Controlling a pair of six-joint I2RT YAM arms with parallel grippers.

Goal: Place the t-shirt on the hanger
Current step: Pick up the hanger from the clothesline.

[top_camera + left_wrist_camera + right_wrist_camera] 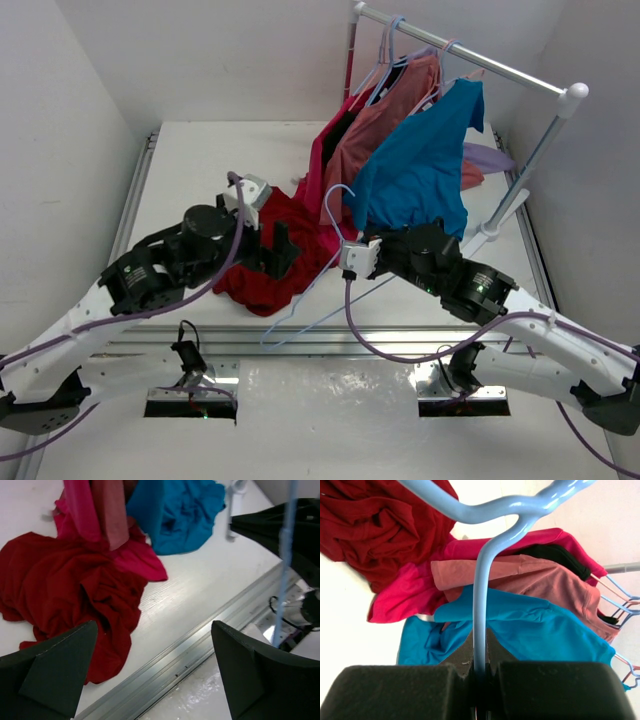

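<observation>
I need to take the hanger's front corner [266, 342] with my left gripper before my right gripper reaches for the t-shirt, because my right gripper is busy holding the hanger's shoulder [342, 237].
The dark crimson t-shirt [258, 290] lies crumpled on the table; it also shows in the left wrist view [60, 585] and the right wrist view [370, 525]. My left gripper [278, 252] is open and empty, just above the shirt's right edge, its fingers [55, 670] wide apart over the table's front rail. My right gripper [348, 250] is shut on the shoulder of the pale blue hanger [480, 605], holding it off the table beside the shirt, its hook [338, 195] pointing away from me. The hanger's triangle [300, 315] hangs toward the front edge. One hanger bar [285, 580] shows in the left wrist view.
A white clothes rack [470, 55] at the back right carries magenta [405, 595], salmon [530, 580], black and teal [420, 170] shirts on hangers, draping onto the table next to the crimson shirt. A metal rail [200, 335] runs along the table's front edge.
</observation>
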